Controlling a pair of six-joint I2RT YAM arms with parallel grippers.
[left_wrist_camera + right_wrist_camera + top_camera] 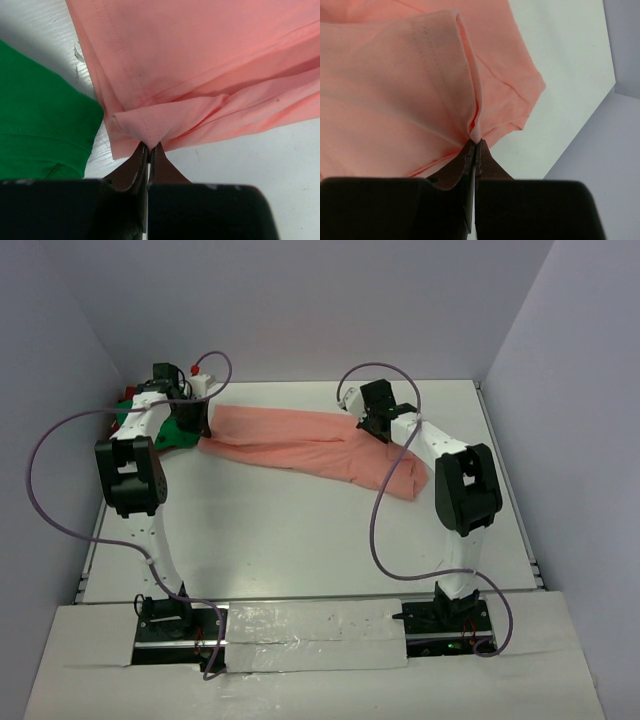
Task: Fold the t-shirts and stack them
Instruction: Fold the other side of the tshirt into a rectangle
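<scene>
My left gripper is working on the salmon-pink t-shirt, which lies crosswise with its hem (212,446) beside the green t-shirt. It should swing that hem toward the front (305,578) before the next fold.
The salmon-pink t-shirt (300,445) lies stretched across the back of the table as a long folded band between the two arms. My left gripper (197,423) is shut on its left end; the left wrist view has the hem (150,127) pinched between the brown fingertips (131,167). My right gripper (375,426) is shut on the shirt's upper edge near the right end, where a fold of pink cloth (472,125) bunches into the jaws. The green t-shirt (165,430) lies at the far left under the left arm, green cloth (40,115) beside the pink hem. A scrap of red t-shirt (126,396) peeks out behind it.
Grey walls close in the white table (300,530) on the left, back and right. Purple cables (45,490) loop from both arms. The right end of the pink shirt (400,480) hangs toward the table's middle right.
</scene>
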